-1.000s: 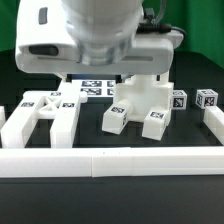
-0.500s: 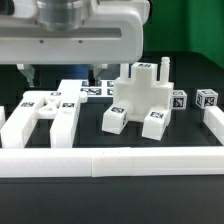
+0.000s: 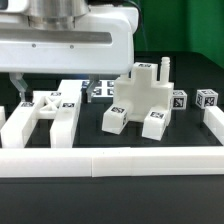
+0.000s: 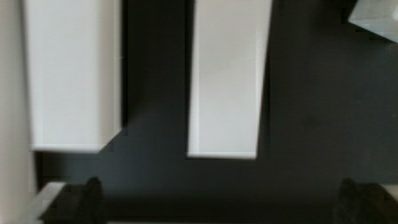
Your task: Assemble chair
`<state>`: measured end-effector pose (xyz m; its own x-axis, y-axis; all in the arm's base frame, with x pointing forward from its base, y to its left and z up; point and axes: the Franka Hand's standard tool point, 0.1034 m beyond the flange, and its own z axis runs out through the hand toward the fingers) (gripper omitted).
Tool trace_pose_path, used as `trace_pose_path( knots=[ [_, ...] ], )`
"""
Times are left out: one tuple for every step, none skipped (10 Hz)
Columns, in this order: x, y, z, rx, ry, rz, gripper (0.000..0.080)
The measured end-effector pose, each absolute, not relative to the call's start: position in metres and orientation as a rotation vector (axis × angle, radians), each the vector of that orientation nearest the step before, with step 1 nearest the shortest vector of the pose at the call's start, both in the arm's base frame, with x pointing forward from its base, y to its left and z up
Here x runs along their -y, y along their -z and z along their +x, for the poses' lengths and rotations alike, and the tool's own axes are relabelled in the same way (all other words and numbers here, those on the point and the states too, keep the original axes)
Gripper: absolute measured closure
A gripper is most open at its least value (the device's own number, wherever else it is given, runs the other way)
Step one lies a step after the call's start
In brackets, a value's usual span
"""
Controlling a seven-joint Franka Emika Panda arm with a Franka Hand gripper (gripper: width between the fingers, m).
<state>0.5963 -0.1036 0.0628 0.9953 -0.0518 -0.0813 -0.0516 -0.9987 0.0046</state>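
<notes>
The slotted white panel's two long bars (image 3: 64, 122) are joined by a crosspiece (image 3: 47, 107), so I expect both bars to come up together as one stiff piece when I lift.
My gripper (image 3: 52, 88) hangs open and empty just above the slotted white panel (image 3: 35, 117) at the exterior view's left. One dark fingertip (image 3: 17, 86) is over the panel's far left corner; the other is near the marker board. In the wrist view two long white bars of that panel (image 4: 228, 75) run away from the gripper (image 4: 222, 205), with only dark table between the fingertips (image 4: 80, 200). A chunky pegged block (image 3: 143, 97) with tagged feet stands in the middle. Two small tagged cubes (image 3: 180, 100) sit at the right.
A long low white rail (image 3: 110, 161) runs across the front, with a side piece (image 3: 214, 122) at the exterior view's right. The marker board (image 3: 97, 90) lies flat behind the panel. The white robot body fills the top of the exterior view.
The gripper has moved toward the exterior view's left and lower, from above the middle to above the slotted panel. The parts have not moved.
</notes>
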Motion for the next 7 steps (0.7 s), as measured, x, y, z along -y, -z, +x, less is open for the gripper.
trace_pose_path(
  knots=[
    [0.097, -0.057, 0.592, 0.104, 0.168, 3.149, 0.0151],
    [0.099, -0.059, 0.595, 0.104, 0.156, 3.146, 0.0151],
    [0.099, -0.058, 0.594, 0.104, 0.155, 3.145, 0.0151],
    [0.099, -0.058, 0.594, 0.104, 0.156, 3.145, 0.0151],
    [0.099, -0.056, 0.594, 0.098, 0.155, 3.146, 0.0151],
    [0.099, -0.044, 0.584, 0.055, 0.145, 3.161, 0.0151],
    [0.096, -0.035, 0.576, 0.060, 0.175, 3.172, 0.0151]
  ],
)
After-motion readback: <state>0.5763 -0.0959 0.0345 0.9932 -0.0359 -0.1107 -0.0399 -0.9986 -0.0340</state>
